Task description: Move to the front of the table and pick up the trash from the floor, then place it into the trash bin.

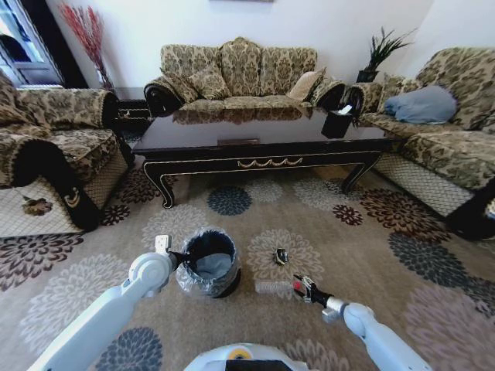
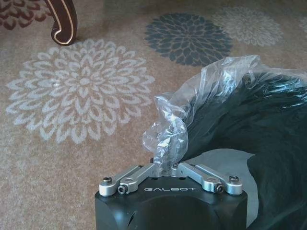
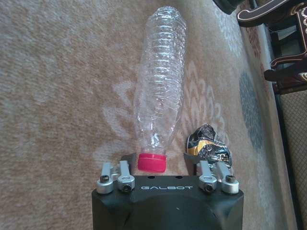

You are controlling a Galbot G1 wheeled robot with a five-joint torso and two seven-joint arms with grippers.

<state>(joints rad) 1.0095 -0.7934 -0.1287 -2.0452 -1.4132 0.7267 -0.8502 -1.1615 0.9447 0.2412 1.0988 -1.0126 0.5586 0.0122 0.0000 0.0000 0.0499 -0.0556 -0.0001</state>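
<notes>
My gripper will bring the whole clear bottle [image 1: 274,287] along with the red cap [image 3: 152,162], sticking straight out, when it lifts, because the cap sits squarely on the bottle's neck.
The trash bin [image 1: 207,264] stands on the carpet in front of the table [image 1: 255,135], black with a clear liner [image 2: 192,105]. My left gripper [image 1: 175,258] [image 2: 163,166] is at its rim, shut on a bunched fold of the liner. A pale wad [image 1: 213,267] [image 2: 225,165] lies inside the bin. The clear bottle [image 1: 272,287] [image 3: 160,91] lies on the floor to the bin's right. My right gripper [image 1: 302,287] [image 3: 158,160] is open, its fingers on either side of the red cap [image 3: 152,162]. A small dark wrapper [image 1: 281,256] [image 3: 209,146] lies just beyond the bottle.
Patterned sofas [image 1: 232,73] surround the table on three sides, with armchairs at the left [image 1: 46,154] and right [image 1: 448,147]. A black tissue holder [image 1: 337,122] sits on the table's right end. A curved table leg [image 2: 62,24] is near the bin. Open carpet [image 1: 371,255] lies to the right.
</notes>
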